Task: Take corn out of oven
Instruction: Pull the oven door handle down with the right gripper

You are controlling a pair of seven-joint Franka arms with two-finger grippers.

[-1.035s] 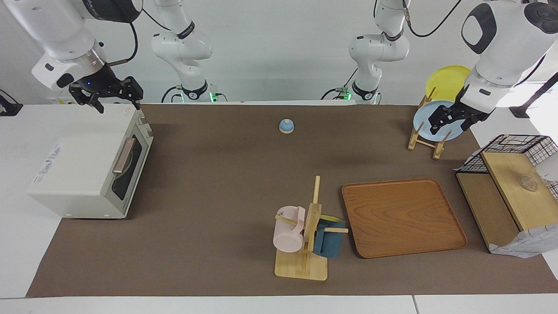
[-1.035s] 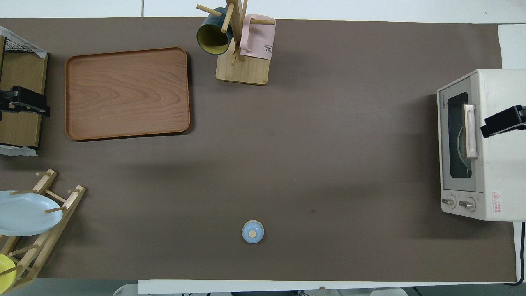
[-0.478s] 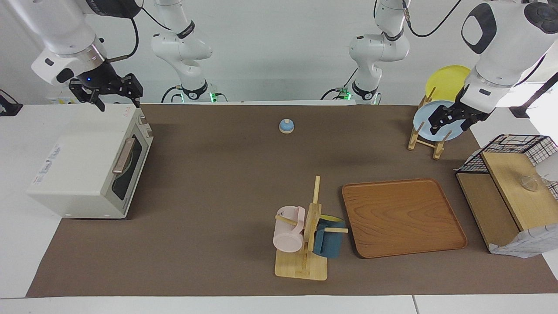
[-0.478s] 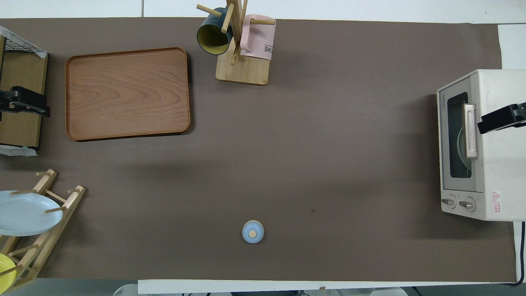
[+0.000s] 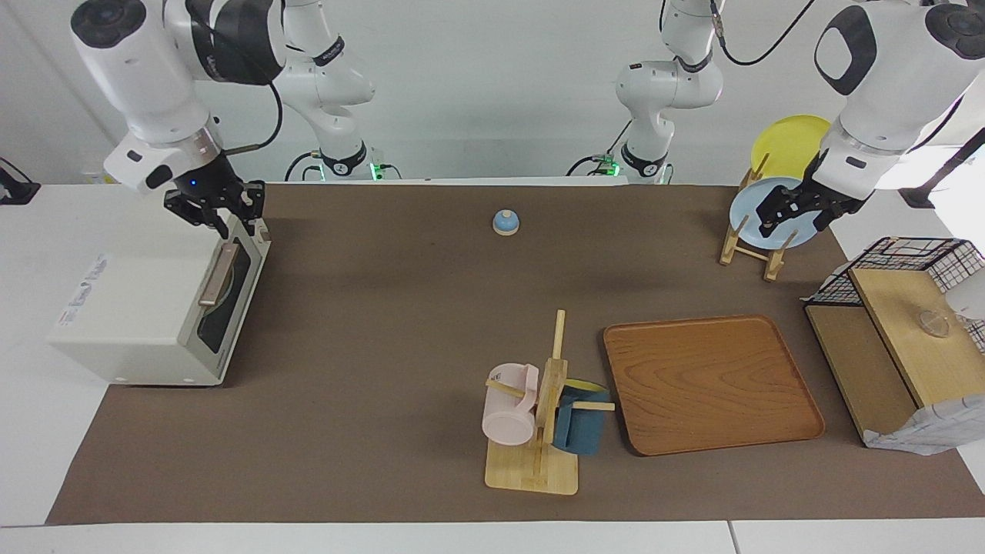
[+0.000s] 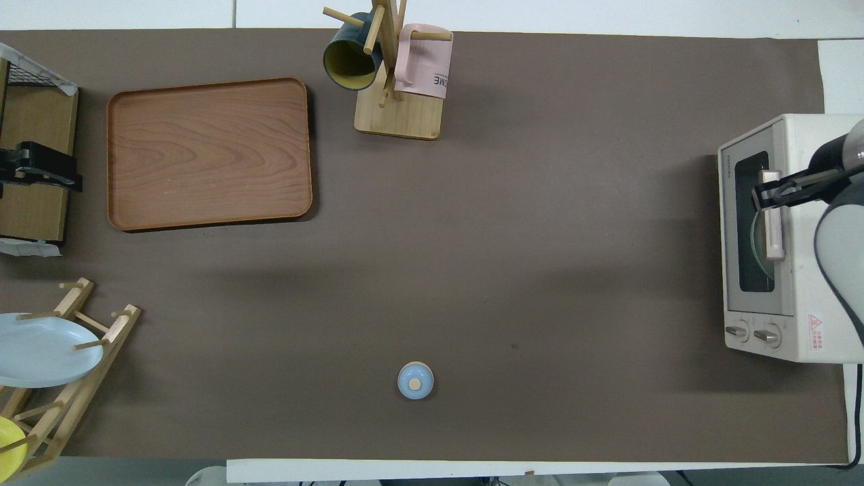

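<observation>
My gripper will carry out the plate inside (image 6: 759, 236) and the hidden corn will come along, as a pale curved rim (image 6: 754, 252) shows through the dark glass door.
The cream-white oven (image 5: 138, 308) stands at the right arm's end of the table, and it also shows in the overhead view (image 6: 810, 142). Its dark glass door is closed, with the tan handle (image 5: 218, 275) across it. The corn is hidden; only a pale curved rim shows through the glass (image 6: 756, 236). My right gripper (image 5: 215, 211) is open and hangs just over the oven's top front edge, above the end of the handle (image 6: 773, 229) farther from the robots. My left gripper (image 5: 796, 215) is open and empty, waiting in the air by the plate rack.
A wooden tray (image 5: 712, 385), a mug tree (image 5: 539, 415) with a pink and a dark blue mug, and a small blue knobbed piece (image 5: 505, 222) stand on the brown mat. A plate rack with a blue plate (image 6: 40, 351) and a yellow plate (image 5: 789, 142), and a wire-mesh and wood shelf (image 5: 900, 338), stand at the left arm's end.
My right gripper has moved from above the oven's top toward its front edge, turned and come lower, now over the handle end. The left arm has not moved.
</observation>
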